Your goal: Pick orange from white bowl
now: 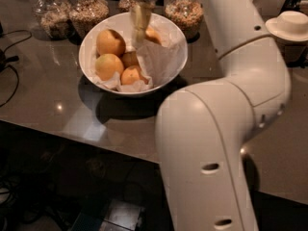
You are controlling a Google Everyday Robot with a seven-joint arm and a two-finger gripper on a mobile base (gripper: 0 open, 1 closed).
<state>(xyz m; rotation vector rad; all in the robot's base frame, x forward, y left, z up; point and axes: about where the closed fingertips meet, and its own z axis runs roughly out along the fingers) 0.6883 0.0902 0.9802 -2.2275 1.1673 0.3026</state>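
The orange nearest the saucers is outside the fingers of the robot's gripper, so next the gripper backs away and brings one finger to that orange's saucer side.
The white bowl (pixel 169 64), lined with crumpled white paper, stands on the grey table toward the back. It holds several oranges: a large one at the back left (pixel 110 41), one at the front left (pixel 109 65), two smaller ones in the middle (pixel 129 59) and front (pixel 133 75). Another orange (pixel 154 36) lies at the back right, partly hidden. My gripper (pixel 141 32) reaches down into the bowl from above, right against this back-right orange. My arm covers the bowl's far rim.
Glass jars of grain (pixel 89 12) (pixel 185 11) stand behind the bowl. A stack of white saucers (pixel 290 25) sits at the far right. Cables (pixel 10 76) lie at the left. My arm's big elbow (pixel 216 143) fills the right foreground, over the table's front edge.
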